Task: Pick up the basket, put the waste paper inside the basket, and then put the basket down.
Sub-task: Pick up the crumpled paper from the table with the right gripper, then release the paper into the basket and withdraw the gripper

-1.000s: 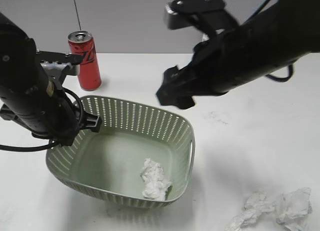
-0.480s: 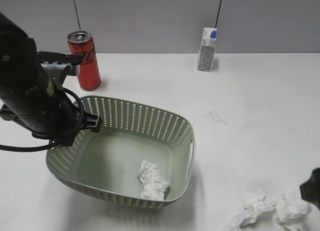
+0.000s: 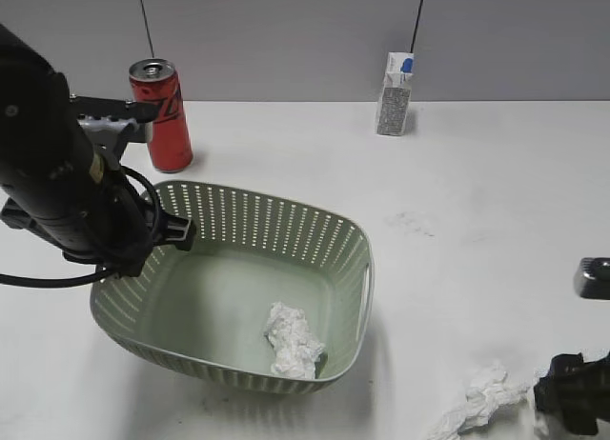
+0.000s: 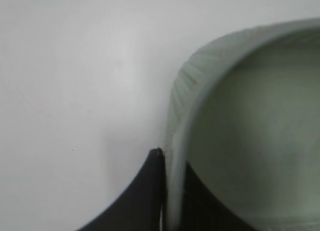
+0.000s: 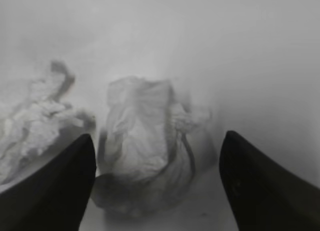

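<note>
The wad (image 5: 145,143) between my right gripper's open fingers is a separate piece from the one (image 3: 515,392) beside it, so it will come up alone when I grip and lift it.
The sage-green basket (image 3: 334,245) is held tilted above the table by my left gripper (image 3: 157,232), which is shut on its left rim. In the left wrist view the rim (image 4: 176,156) is pinched between the two black fingers. One paper wad (image 3: 292,339) lies inside the basket. Two more wads lie on the table at the front right; one (image 3: 481,398) shows in the exterior view. My right gripper (image 3: 572,402) is low at the front right. It is open and straddles the other wad (image 5: 145,146), with the first wad (image 5: 35,126) to its left.
A red drink can (image 3: 162,114) stands at the back left behind the basket. A small white-grey carton with a blue top (image 3: 395,93) stands at the back centre against the grey wall.
My right arm swung from above the basket down to the front right corner and now hovers over the wads on the table. The left arm and basket barely moved.
</note>
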